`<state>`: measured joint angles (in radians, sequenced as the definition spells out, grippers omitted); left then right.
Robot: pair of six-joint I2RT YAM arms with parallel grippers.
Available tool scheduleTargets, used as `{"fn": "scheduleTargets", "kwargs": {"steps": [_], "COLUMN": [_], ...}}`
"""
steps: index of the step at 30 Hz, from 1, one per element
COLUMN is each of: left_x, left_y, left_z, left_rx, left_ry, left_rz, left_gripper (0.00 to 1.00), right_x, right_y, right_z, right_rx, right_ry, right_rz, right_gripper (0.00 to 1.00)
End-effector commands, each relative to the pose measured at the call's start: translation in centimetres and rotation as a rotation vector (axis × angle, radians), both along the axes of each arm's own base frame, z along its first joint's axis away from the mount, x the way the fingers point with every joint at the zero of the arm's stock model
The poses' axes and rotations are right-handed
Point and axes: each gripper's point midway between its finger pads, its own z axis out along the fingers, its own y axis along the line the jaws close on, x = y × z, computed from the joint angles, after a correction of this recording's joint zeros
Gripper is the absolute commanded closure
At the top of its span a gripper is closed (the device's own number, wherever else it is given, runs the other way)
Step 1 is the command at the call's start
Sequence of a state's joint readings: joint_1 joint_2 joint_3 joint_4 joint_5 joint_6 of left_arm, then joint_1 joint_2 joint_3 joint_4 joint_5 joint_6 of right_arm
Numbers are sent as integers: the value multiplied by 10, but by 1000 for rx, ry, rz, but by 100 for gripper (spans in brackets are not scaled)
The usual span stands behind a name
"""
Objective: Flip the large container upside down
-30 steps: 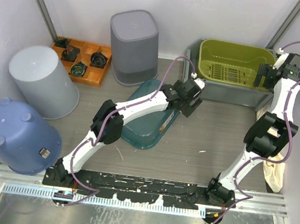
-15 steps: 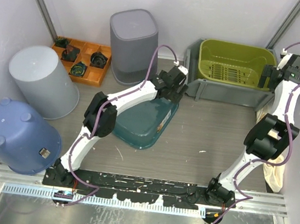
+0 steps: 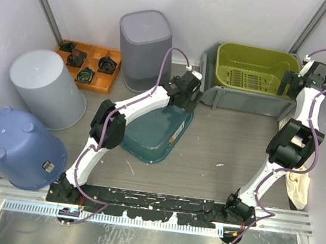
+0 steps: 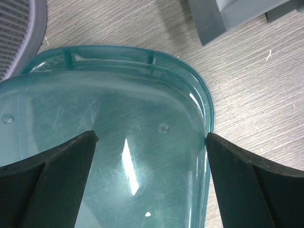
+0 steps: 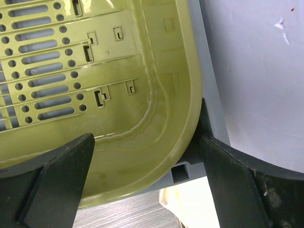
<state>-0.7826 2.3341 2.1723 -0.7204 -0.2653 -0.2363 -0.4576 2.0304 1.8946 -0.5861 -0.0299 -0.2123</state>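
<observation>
The olive basket is inside the grey bin, so the robot's right gripper should grasp the olive basket's rim and raise the basket clear first, then turn it over.
The large teal see-through container lies flat on the table, mid-left. In the left wrist view its broad face with small round bumps points up at the camera, so it seems bottom-up. My left gripper hovers over its far end, open and empty. Its right fingertip sits at the container's right edge. My right gripper is open and empty, above the right end of the olive slotted basket.
The olive basket sits in a grey bin at the back right. A tall grey bin, an orange parts tray, a light grey bucket and an inverted blue bucket stand at the left. A cloth lies at the right edge.
The teal container shifted slightly left, lying flat throughout. My left gripper moved left, from its right side to above its far end. The right gripper barely shifted.
</observation>
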Motion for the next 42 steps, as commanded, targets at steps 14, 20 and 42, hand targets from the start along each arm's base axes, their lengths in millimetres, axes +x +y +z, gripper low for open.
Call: {"fn": "scheduleTargets", "kwargs": {"steps": [14, 20, 42], "left_x": [-30, -44, -62], "left_y": [197, 226, 248], "left_z": [-29, -17, 5], "left_rx": [208, 234, 193], "left_ry": [135, 142, 155], "left_rz": [472, 521, 543], "left_gripper": [2, 1, 1], "right_x": [15, 21, 30], "right_y": [-5, -6, 20], "right_z": [-13, -21, 99], "right_rx": [30, 36, 27], "right_ry": [-18, -12, -249], "right_rz": [2, 15, 99], "right_gripper": [48, 43, 99]}}
